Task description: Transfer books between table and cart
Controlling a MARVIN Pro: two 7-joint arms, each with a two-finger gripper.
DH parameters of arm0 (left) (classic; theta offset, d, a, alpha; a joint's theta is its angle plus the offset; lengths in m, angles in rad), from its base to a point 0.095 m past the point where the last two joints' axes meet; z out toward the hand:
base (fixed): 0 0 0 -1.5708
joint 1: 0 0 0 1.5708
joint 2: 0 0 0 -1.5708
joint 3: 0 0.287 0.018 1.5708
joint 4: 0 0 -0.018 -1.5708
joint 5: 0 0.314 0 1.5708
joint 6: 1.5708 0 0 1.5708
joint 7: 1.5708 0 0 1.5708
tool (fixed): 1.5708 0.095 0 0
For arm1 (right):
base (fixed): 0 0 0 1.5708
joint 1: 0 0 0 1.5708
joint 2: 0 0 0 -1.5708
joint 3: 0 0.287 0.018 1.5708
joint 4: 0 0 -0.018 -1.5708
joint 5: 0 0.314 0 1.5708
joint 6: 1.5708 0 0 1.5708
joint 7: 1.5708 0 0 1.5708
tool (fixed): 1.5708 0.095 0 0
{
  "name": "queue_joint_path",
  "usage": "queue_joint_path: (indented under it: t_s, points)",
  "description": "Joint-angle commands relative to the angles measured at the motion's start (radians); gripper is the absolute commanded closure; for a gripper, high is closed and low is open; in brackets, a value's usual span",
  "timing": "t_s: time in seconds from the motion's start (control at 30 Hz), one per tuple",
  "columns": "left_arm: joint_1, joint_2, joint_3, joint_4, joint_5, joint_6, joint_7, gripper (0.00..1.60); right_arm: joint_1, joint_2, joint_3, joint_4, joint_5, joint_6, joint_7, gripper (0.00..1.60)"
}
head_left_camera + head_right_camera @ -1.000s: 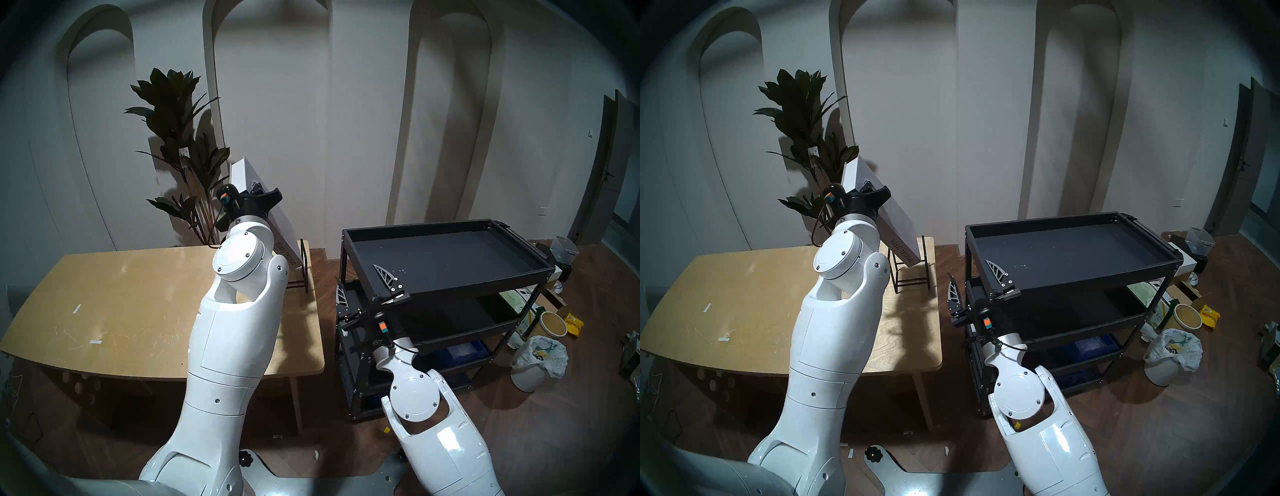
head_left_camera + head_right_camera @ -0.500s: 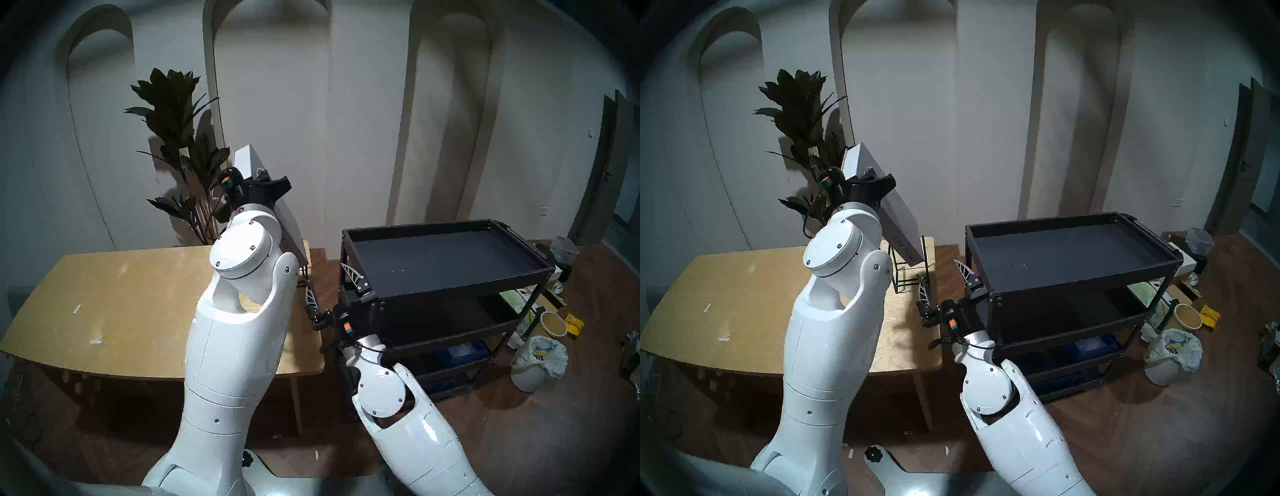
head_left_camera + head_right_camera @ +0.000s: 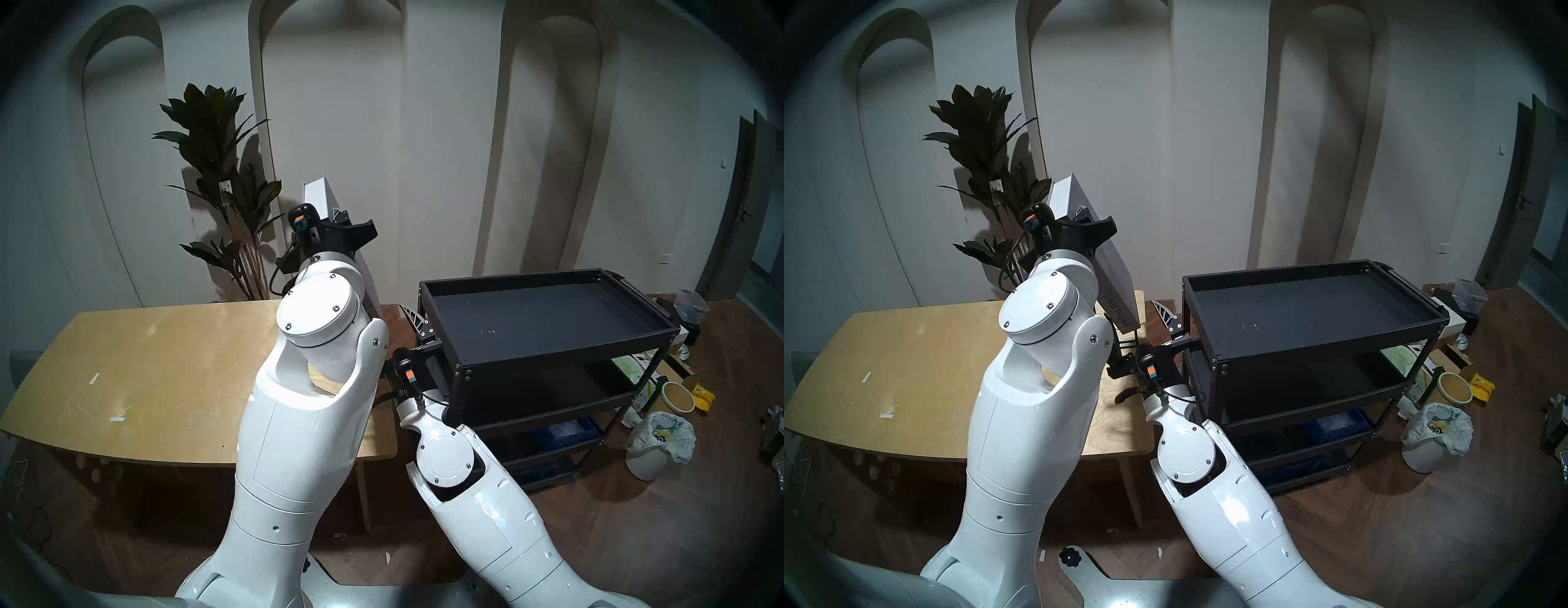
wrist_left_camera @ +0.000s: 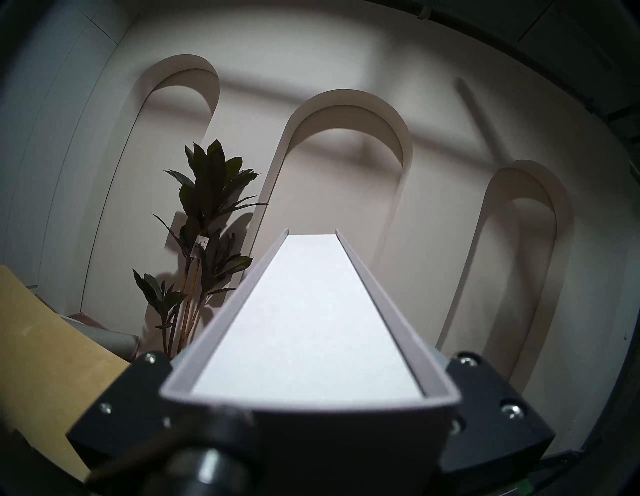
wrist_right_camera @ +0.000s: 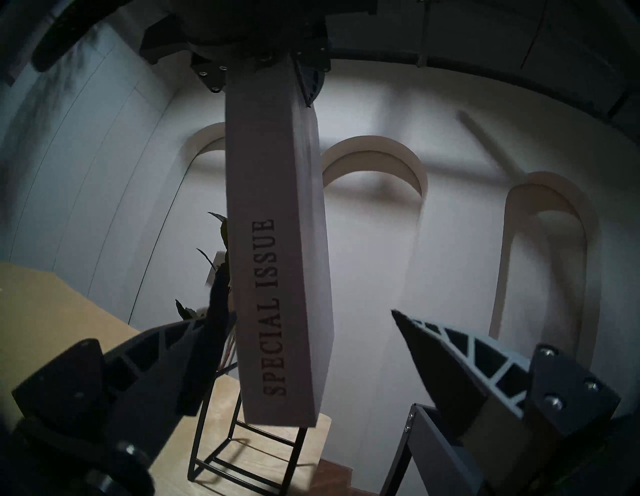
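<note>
The flat lower end [image 5: 282, 413] of the book is thick and square, so I expect the book [image 5: 273, 239] will stay shut and stand upright when I set it in the cart's top tray.
My left gripper [image 3: 330, 214] is shut on the upper part of the book [image 3: 316, 197], a thick white-grey volume held steeply tilted above the table's [image 3: 148, 361] far right corner. White page edges [image 4: 311, 311] fill the left wrist view. Its spine [image 5: 273, 277] reads "SPECIAL ISSUE". My right gripper [image 5: 299, 318] stands open in front of the book's lower end, in the gap between the table and the black cart [image 3: 551, 344]. Neither finger touches the book. The cart's top tray holds nothing.
A black wire rack [image 5: 242, 460] stands on the table's right corner under the book. A potted plant [image 3: 212, 140] stands behind the table. A blue bin [image 3: 564, 429] sits on the cart's bottom shelf. A bagged white bucket [image 3: 657, 441] and clutter lie on the floor at right.
My left arm swung the book rightward and more upright, still over the rack. My right gripper left the cart's near corner and moved left to in front of the book's lower end.
</note>
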Motion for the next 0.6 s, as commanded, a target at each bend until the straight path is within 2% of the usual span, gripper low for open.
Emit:
queue_joint_path:
  t_s: [0.0,0.27,0.4,0.57]
  points:
    - [-0.013,0.004,0.053,-0.02,0.044,-0.021,0.005,1.6,0.082,-0.046,-0.007,0.01,0.053,0.012,-0.017,0.0]
    - [-0.039,0.023,0.115,0.027,0.12,-0.033,0.024,1.6,0.108,-0.048,-0.053,0.019,0.085,0.039,-0.008,0.0]
    - [-0.055,0.02,0.128,0.039,0.126,-0.023,0.023,1.6,0.113,-0.047,-0.07,0.024,0.109,0.058,-0.006,0.0]
    - [-0.065,0.016,0.125,0.053,0.118,-0.014,0.024,1.6,0.123,-0.054,-0.074,0.034,0.103,0.052,-0.017,0.0]
